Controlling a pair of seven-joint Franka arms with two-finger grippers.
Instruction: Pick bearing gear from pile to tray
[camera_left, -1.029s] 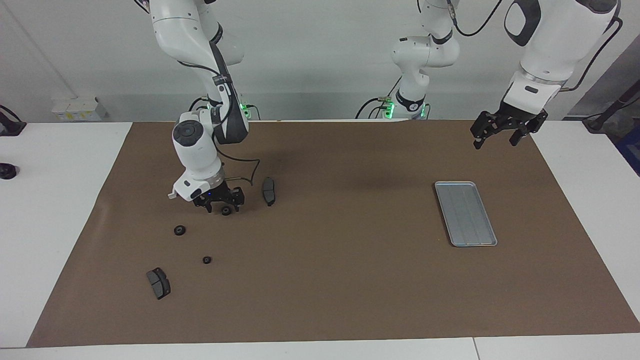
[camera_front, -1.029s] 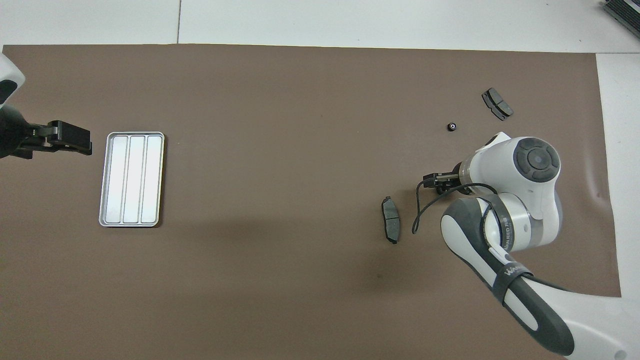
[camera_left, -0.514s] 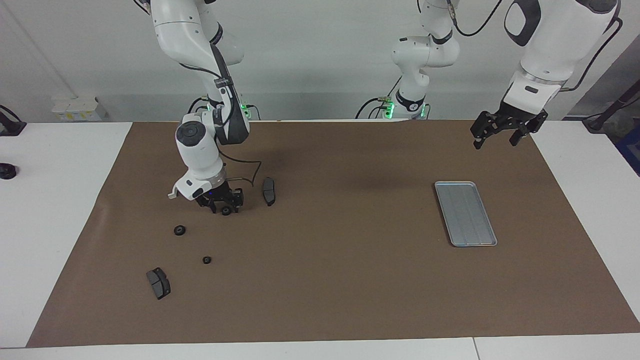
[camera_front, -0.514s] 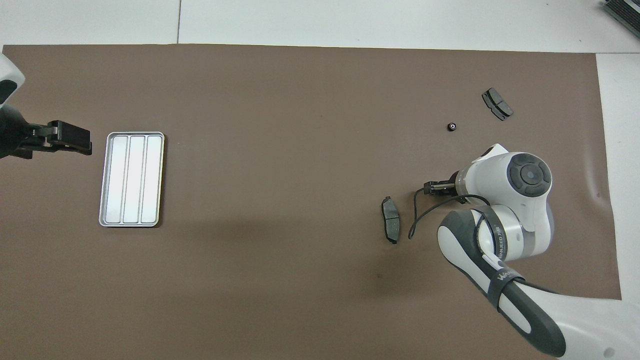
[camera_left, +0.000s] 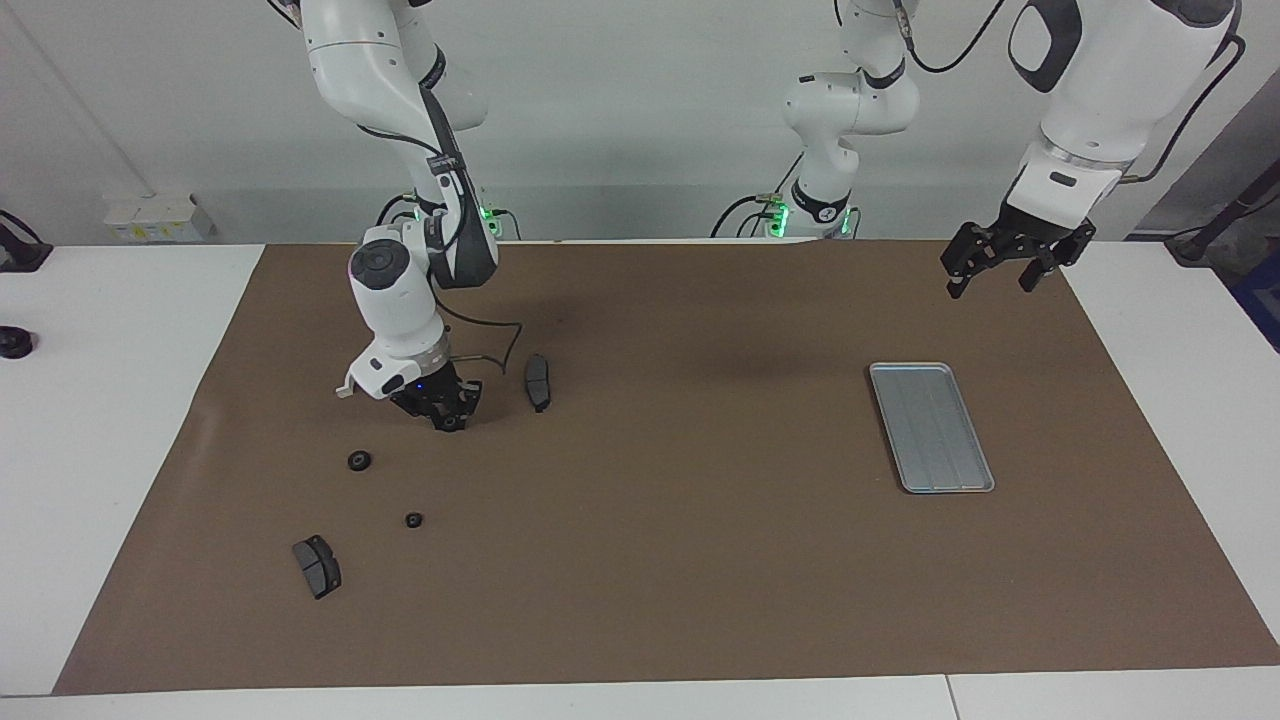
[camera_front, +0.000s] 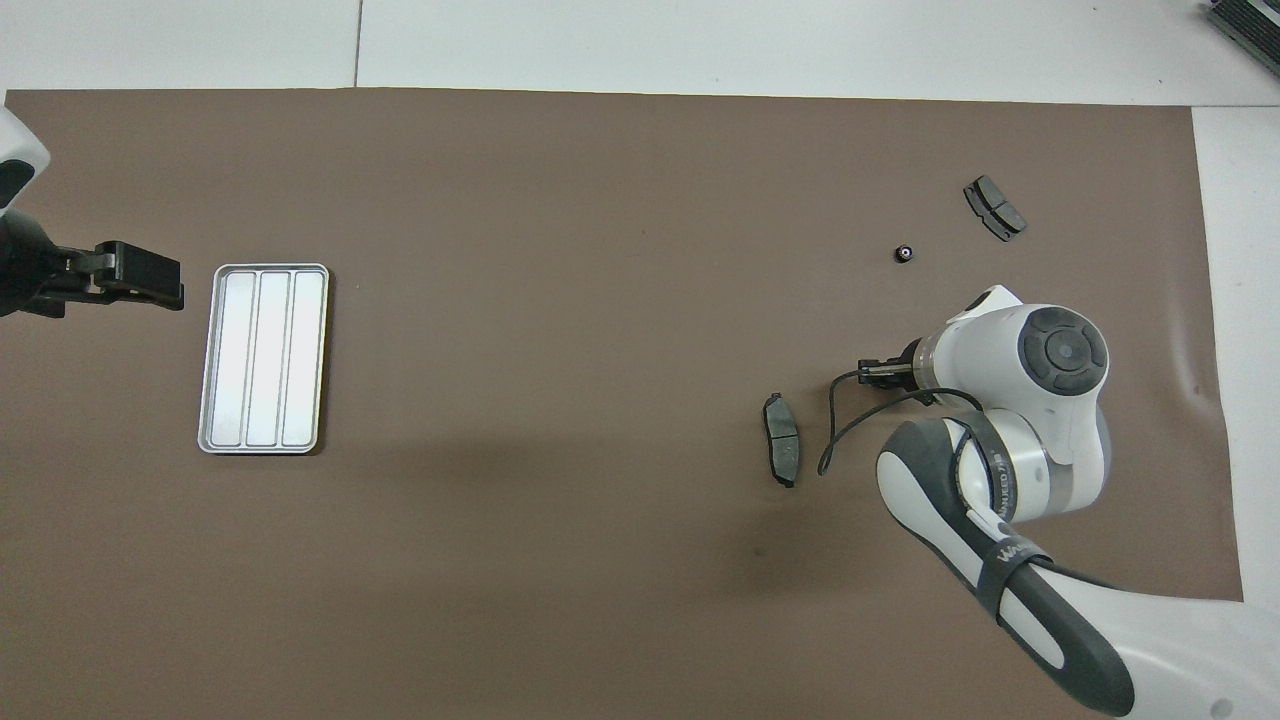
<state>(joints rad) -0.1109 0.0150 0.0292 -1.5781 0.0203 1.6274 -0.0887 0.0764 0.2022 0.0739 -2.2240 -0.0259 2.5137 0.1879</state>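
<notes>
My right gripper holds the black gear (camera_left: 451, 422) and the brown mat is clear toward the silver tray, so I continue to the open middle (camera_front: 542, 394) and release there.
My right gripper (camera_left: 447, 416) is down at the brown mat, shut on a small black gear (camera_left: 451, 423) beside a dark grey brake pad (camera_left: 538, 381). In the overhead view only the tip of the right gripper (camera_front: 878, 373) shows from under the wrist. Two more black gears (camera_left: 359, 460) (camera_left: 413, 520) and a second brake pad (camera_left: 317, 566) lie farther from the robots. The silver tray (camera_left: 931, 427) lies empty toward the left arm's end. My left gripper (camera_left: 995, 268) waits open in the air near it. Only one end of a white half-ring is in view, beside the right wrist.
The brown mat (camera_left: 680, 560) covers most of the white table. In the overhead view I see the tray (camera_front: 263, 358), the left gripper (camera_front: 140, 281), both brake pads (camera_front: 782, 440) (camera_front: 994, 207) and one gear (camera_front: 904, 254); the right arm hides another.
My right gripper's fingers have closed on the black gear that lay between them, and its wrist has shifted slightly. The left arm has not moved.
</notes>
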